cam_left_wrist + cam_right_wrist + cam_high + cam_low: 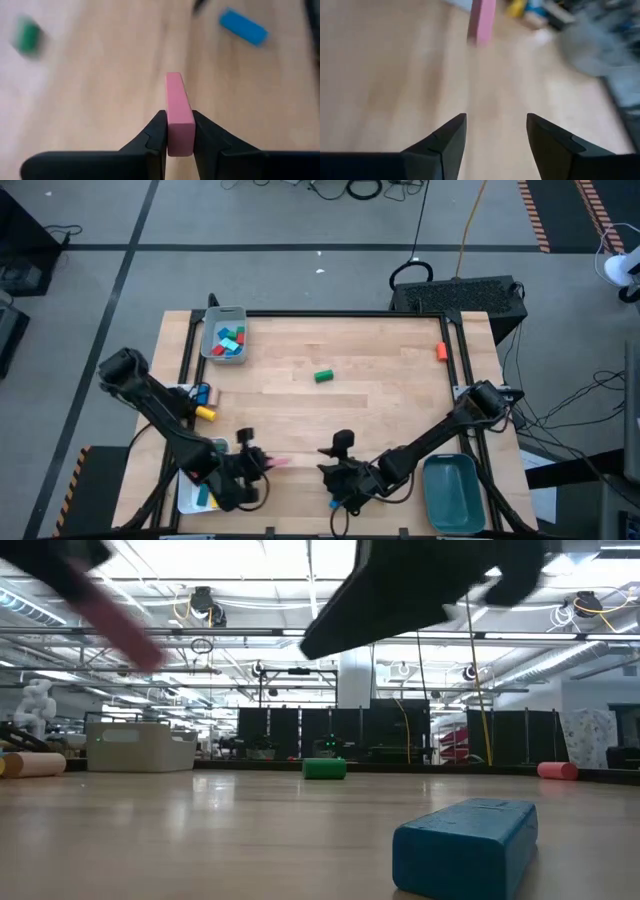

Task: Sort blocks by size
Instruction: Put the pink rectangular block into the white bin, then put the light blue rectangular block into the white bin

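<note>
The robot's right gripper needs to pick up the blue block (pixel 465 848) and pass it to the left gripper, because the white tray (pixel 189 497) is too far away for the right gripper to reach.
My left gripper (pixel 262 465) is near the table's front left, shut on a pink bar (pixel 179 100) that sticks out ahead of its fingers. The same pink bar (pixel 482 20) shows in the right wrist view. My right gripper (pixel 496 130) stands open near the front middle, nothing between its fingers. A blue block (pixel 465 845) lies flat on the table just by it, toward the near edge. Farther back, a green block (pixel 322 376) lies mid-table and an orange block (pixel 441 351) at the far right. My left gripper pinches the pink bar's near end (pixel 180 132) between its two fingers, one on each long side face. The bar runs along the fingers and points on past their tips. It is lifted clear of the table and tilted.
A grey tray (pixel 212 332) with several blocks stands at the far left. A yellow cylinder (pixel 205 412) and a blue piece (pixel 203 393) lie at the left edge. A white tray (pixel 186 492) sits under the left arm, a teal tray (pixel 452 490) at the front right.
</note>
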{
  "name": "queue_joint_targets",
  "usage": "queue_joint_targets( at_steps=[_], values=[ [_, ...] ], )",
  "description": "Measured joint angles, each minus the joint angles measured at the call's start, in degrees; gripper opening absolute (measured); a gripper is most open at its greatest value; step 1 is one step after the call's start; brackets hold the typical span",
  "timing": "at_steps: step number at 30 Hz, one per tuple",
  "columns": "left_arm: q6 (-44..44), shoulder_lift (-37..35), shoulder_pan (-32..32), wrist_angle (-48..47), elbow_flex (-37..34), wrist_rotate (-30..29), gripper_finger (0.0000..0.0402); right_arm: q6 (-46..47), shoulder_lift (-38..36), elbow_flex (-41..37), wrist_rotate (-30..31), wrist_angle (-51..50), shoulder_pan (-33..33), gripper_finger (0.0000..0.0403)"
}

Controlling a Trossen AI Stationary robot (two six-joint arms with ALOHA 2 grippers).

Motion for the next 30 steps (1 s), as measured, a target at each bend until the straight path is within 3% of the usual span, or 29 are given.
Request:
queue_joint_targets(
  at_steps=[7,11,16,21,30],
  values=[
    [-18.6,-5.3,-4.7,-21.4,4.3,20.4,0.0063,3.7,-2.3,0.0,-17.4,-3.8,0.2,0.0186],
    [-25.6,-6.6,-7.0,-33.7,7.4,26.8,0.0063,4.0,-2.3,0.0,-23.3,-7.0,0.2,0.0186],
    [-28.1,-7.2,-8.6,-38.1,7.7,34.8,0.0063,5.5,-2.3,0.0,-26.9,-12.2,0.2,0.0187],
    [-29.3,-6.6,-8.8,-38.3,6.9,38.0,0.0066,3.7,-2.3,0.0,-31.9,-14.5,0.2,0.0206],
    [-31.0,-5.3,-8.7,-38.5,6.6,37.1,0.0162,0.9,0.1,0.0,-37.3,-14.7,0.7,0.024]
  ],
)
